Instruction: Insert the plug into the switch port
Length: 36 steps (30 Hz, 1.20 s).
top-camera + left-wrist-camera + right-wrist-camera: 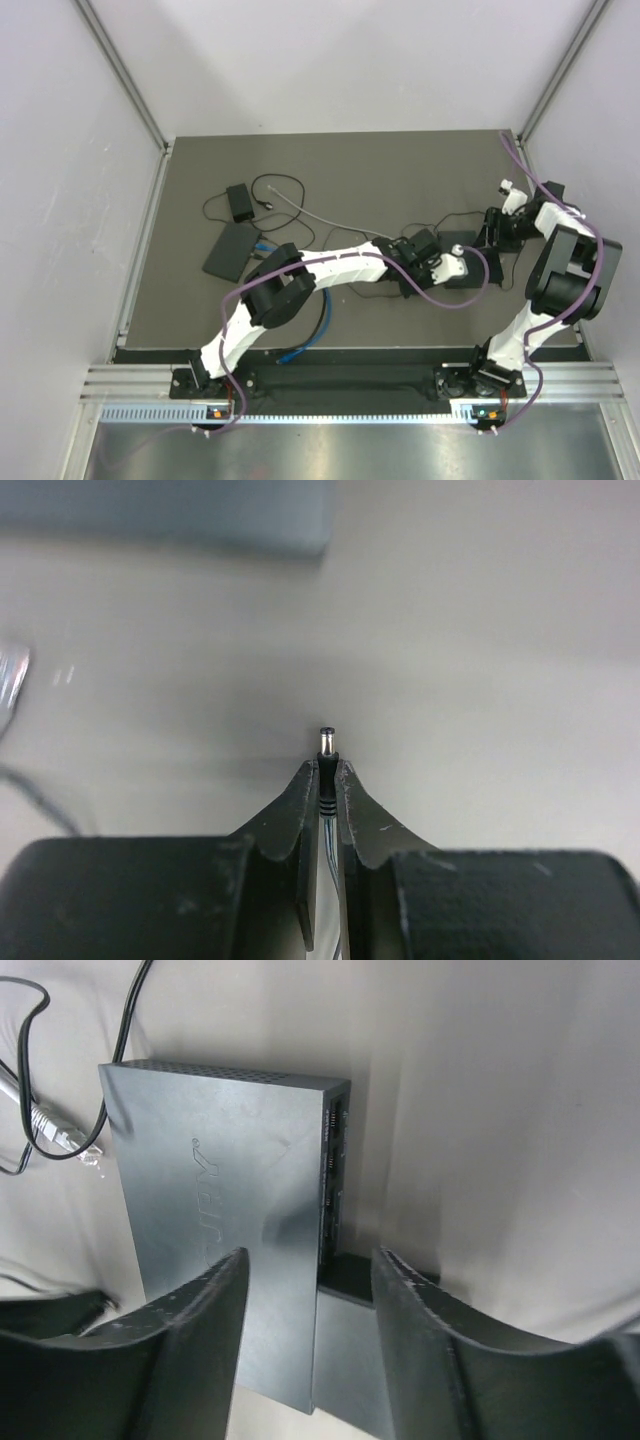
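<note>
Next, my left gripper moves the plug farther in along the switch's edge (243, 547) while my right gripper brings the switch toward the plug, because the plug in my left gripper points at the switch's corner (321, 550).
My left gripper (327, 770) is shut on the black barrel plug (327, 742); its metal tip sticks out past the fingertips and its thin cable runs back between the fingers. A blurred grey box edge (170, 515) lies far ahead of it. In the top view the left gripper (432, 262) sits just left of the dark switch (468, 242). The switch (230, 1220) is a grey box with a row of ports on its side face (335, 1160). My right gripper (310, 1256) is open and straddles the switch's near port-side edge; it also shows in the top view (497, 228).
A flat dark box (232, 250) and a black power adapter (240, 201) lie at the left of the mat with black cables around them. A blue cable (305, 345) runs near the front edge. A grey cable with a clear connector (70, 1138) lies left of the switch.
</note>
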{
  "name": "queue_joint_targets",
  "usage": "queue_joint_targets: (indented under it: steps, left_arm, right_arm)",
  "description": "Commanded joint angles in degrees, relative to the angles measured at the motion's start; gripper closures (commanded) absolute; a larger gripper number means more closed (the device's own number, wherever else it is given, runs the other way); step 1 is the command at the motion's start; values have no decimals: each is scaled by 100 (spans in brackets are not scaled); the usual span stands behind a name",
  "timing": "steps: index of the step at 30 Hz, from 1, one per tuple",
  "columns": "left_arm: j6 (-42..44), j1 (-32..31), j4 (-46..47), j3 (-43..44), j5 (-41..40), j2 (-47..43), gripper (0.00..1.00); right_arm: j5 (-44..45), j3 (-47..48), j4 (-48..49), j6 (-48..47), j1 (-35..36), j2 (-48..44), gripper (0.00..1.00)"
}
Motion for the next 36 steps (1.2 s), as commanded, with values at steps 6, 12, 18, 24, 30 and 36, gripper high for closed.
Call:
queue_joint_targets:
  steps: [6, 12, 18, 24, 30, 36]
  left_arm:
    - [82, 374, -43, -643, 249, -650, 100]
    - [-59, 462, 158, -1064, 460, -939, 100]
    - [-93, 471, 528, -1356, 618, -1064, 100]
    - [-296, 427, 493, -942, 575, -774, 100]
    - [-445, 418, 748, -731, 566, -642, 100]
    - [-463, 409, 818, -608, 636, -519, 100]
  right_arm:
    - [-386, -30, 145, 55, 164, 223, 51]
    - [-641, -276, 128, 257, 410, 337, 75]
    - [-1054, -716, 277, 740, 542, 223, 91]
    - [-1098, -848, 269, 952, 692, 241, 83]
    - [-1037, -655, -91, 794, 789, 416, 68]
    - [-1045, -593, -188, 776, 797, 575, 63]
